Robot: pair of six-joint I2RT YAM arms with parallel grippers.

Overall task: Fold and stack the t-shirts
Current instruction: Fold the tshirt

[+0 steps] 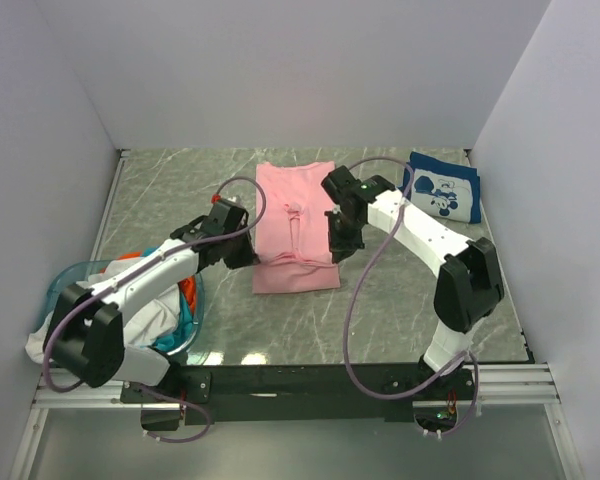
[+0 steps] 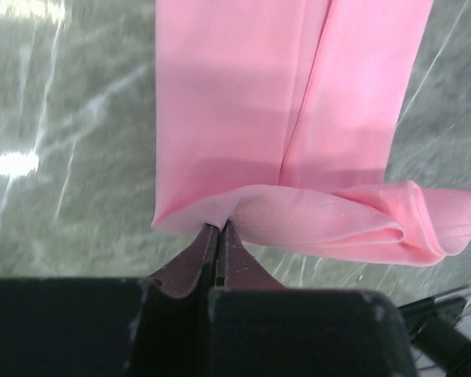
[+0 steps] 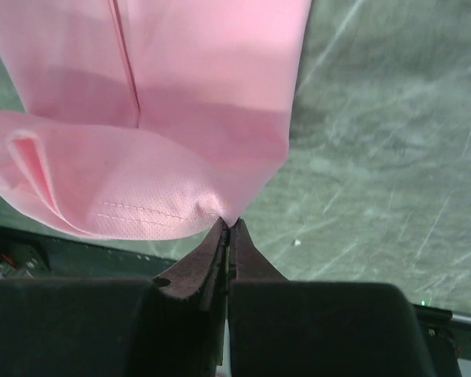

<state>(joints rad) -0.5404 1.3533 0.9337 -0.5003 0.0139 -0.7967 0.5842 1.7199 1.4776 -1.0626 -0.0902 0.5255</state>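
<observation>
The lifted hem's corners [image 1: 266,260] are in line with the side edges of the pink t-shirt, so my left gripper should keep moving the hem forward until it lies across the middle [image 1: 295,212].
A light pink t-shirt [image 1: 293,215] lies lengthwise in the middle of the table, its sides folded in. Its near hem is lifted and curled over. My left gripper [image 1: 248,252] is shut on the hem's left corner, seen as pink cloth [image 2: 243,141] pinched at the tips of the left gripper [image 2: 220,226]. My right gripper [image 1: 338,250] is shut on the right corner, where the pink t-shirt [image 3: 165,118] meets the tips of the right gripper [image 3: 229,224]. A folded navy t-shirt [image 1: 444,187] with white print lies at the back right.
A translucent blue basket [image 1: 75,275] at the left front holds white, teal and orange cloth [image 1: 185,300]. White walls close in the grey marble table [image 1: 170,190] on three sides. A black frame rail [image 1: 310,378] runs along the near edge.
</observation>
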